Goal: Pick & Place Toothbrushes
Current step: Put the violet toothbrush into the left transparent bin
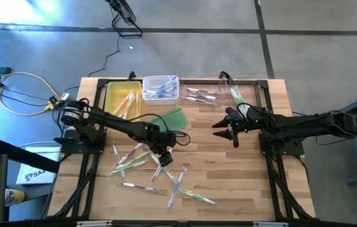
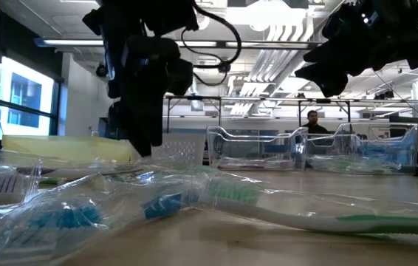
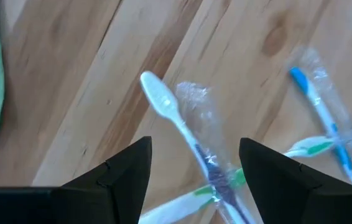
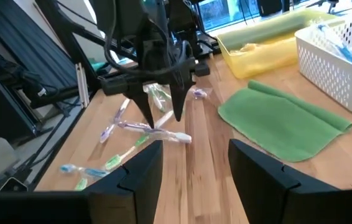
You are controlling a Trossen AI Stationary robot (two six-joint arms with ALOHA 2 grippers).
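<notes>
The white-headed toothbrush lying over the green-and-white one is lengthwise between the open fingers. My left gripper should keep going down and close on its neck (image 3: 185,130).
Several toothbrushes (image 1: 147,165), some in clear wrappers, lie scattered on the wooden table's near middle. My left gripper (image 1: 164,159) hangs open just above them, pointing steeply down. In the left wrist view its fingers stand on either side of a white-headed toothbrush with a purple handle (image 3: 179,124), which lies flat on the table across a green-and-white one (image 3: 182,202). The right wrist view shows the left gripper (image 4: 163,118) over that white-headed toothbrush (image 4: 173,137). My right gripper (image 1: 224,129) waits open above the table's middle right, nearly level, with nothing between its fingers.
Along the far edge stand a yellow tray (image 1: 110,99), a white basket (image 1: 161,81) holding toothbrushes and two clear bins (image 1: 200,87). A flat green pad (image 1: 171,118) lies just beyond my left gripper. A person (image 2: 312,122) shows in the room behind.
</notes>
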